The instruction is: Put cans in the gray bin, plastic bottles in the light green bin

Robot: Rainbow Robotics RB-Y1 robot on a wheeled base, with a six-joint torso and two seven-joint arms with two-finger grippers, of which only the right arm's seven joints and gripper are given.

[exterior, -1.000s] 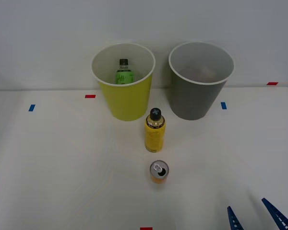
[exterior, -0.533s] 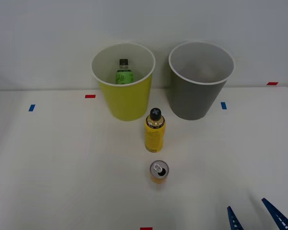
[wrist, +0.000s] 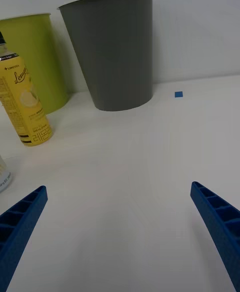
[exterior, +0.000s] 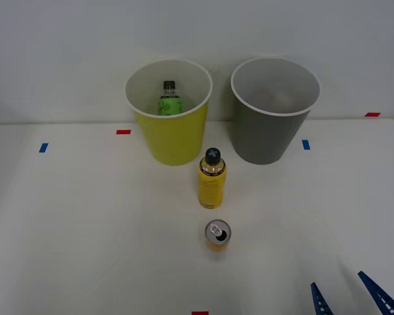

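Observation:
The gray bin's tall side (exterior: 266, 134) is much taller than the short can (exterior: 217, 235). The can will therefore drop deep inside and lie well below the bin's rim when I let it go.
A short orange-yellow can (exterior: 217, 235) with a silver pull-tab top stands upright on the white table, in front of a yellow-labelled plastic bottle (exterior: 211, 179) with a dark cap. Behind them stand the light green bin (exterior: 171, 134) on the left and the gray bin (exterior: 269, 131) on the right. A small green-labelled bottle (exterior: 170, 100) stands inside the light green bin. My right gripper (exterior: 348, 298) is open and holds nothing, low at the front right, well apart from the can. In the wrist view the gripper (wrist: 120, 232) faces the gray bin (wrist: 117, 52), with the yellow bottle (wrist: 26, 110) and light green bin (wrist: 35, 57) off to one side.
Small red and blue tape marks dot the table, among them a blue one (exterior: 306, 144) beside the gray bin and a red one (exterior: 199, 313) at the front edge. A pale wall rises right behind the bins.

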